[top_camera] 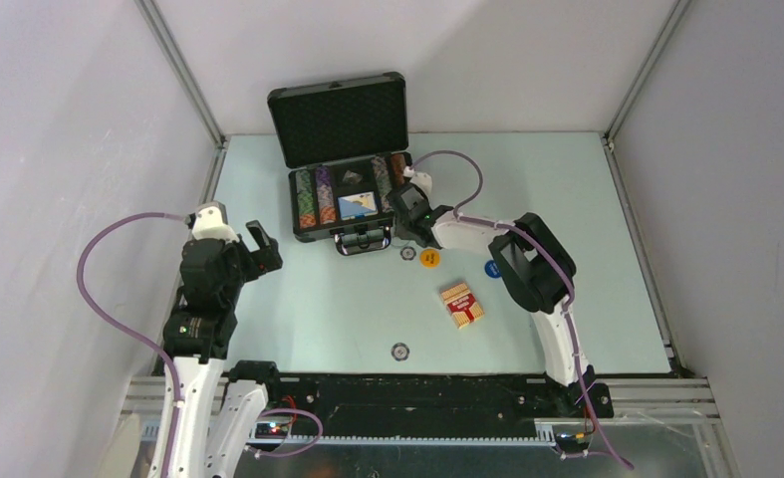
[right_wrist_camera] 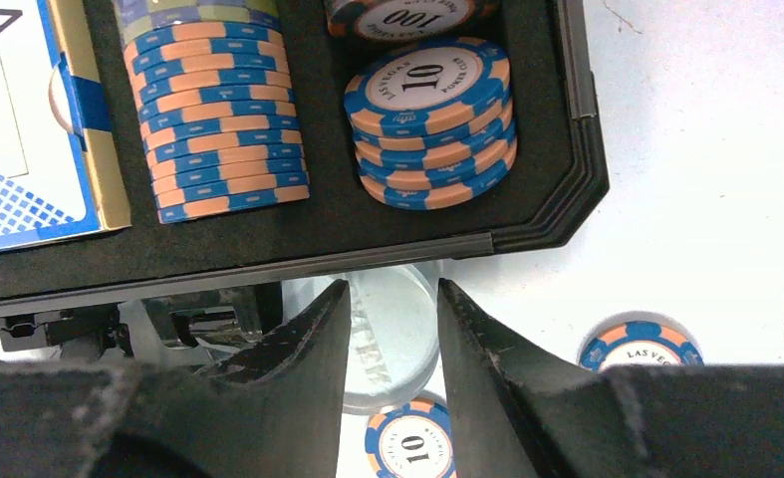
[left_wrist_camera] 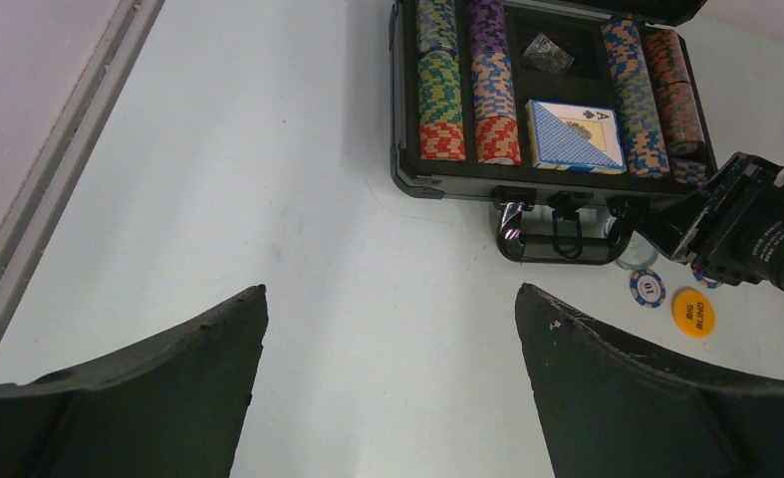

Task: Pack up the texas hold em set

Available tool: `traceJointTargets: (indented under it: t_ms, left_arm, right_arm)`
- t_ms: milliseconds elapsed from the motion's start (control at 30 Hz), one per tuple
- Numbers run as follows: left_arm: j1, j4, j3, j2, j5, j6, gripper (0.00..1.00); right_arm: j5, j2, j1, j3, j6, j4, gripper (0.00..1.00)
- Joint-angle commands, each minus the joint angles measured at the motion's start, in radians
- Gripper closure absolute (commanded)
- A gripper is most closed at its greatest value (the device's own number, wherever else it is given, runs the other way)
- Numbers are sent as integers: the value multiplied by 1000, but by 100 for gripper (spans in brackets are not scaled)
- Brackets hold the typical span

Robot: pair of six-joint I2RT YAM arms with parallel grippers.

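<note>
I need my right gripper to slide the clear round button (right_wrist_camera: 392,344), tucked under the case's front edge beside the handle, out to the handle's bar (left_wrist_camera: 559,251) before grasping.
The black briefcase (top_camera: 338,189) lies open, lid up, with rows of multicoloured chips (left_wrist_camera: 494,85), a blue card deck (left_wrist_camera: 574,134) and a small clear plastic packet (left_wrist_camera: 547,52) inside. My right gripper (top_camera: 404,211) hangs at the briefcase's front right corner (right_wrist_camera: 557,199). Its fingers stand a narrow gap apart (right_wrist_camera: 392,289) over a clear round button (right_wrist_camera: 392,344) flat on the table. Loose on the table are a blue-orange chip (right_wrist_camera: 409,443), another chip (right_wrist_camera: 642,344), an orange button (top_camera: 429,258), a blue button (top_camera: 492,268) and a box with a red label and pale sticks pictured on it. My left gripper (top_camera: 260,242) is open and empty (left_wrist_camera: 391,294).
One more chip (top_camera: 399,351) lies near the front edge between the arms. The briefcase handle (left_wrist_camera: 557,239) sticks out toward me. White walls with metal rails (top_camera: 203,110) enclose the table on three sides.
</note>
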Motion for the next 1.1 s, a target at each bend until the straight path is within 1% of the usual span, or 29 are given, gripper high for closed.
traceJointTargets:
  t_ms: [0, 367, 567, 767, 867, 967, 1067]
  left_arm:
    - [-5, 14, 14, 2, 14, 28, 2]
    - [-5, 14, 13, 5, 25, 29, 2]
    - [-5, 14, 13, 6, 27, 29, 2]
    - [-5, 15, 13, 7, 28, 29, 2]
    - [-5, 15, 12, 11, 31, 29, 2]
    - [-5, 15, 12, 12, 32, 29, 2]
    - [-4, 14, 13, 12, 32, 29, 2]
  right_arm:
    - [-5, 6, 14, -30, -1, -169, 60]
    - [-3, -92, 49, -179, 5, -206, 64]
    - [63, -155, 44, -200, 12, -178, 62]
    - [92, -211, 12, -200, -3, -110, 59]
    - [99, -236, 9, -200, -45, -29, 56]
    - [67, -254, -4, -199, -65, 50, 54]
    - [24, -250, -12, -190, -90, 99, 49]
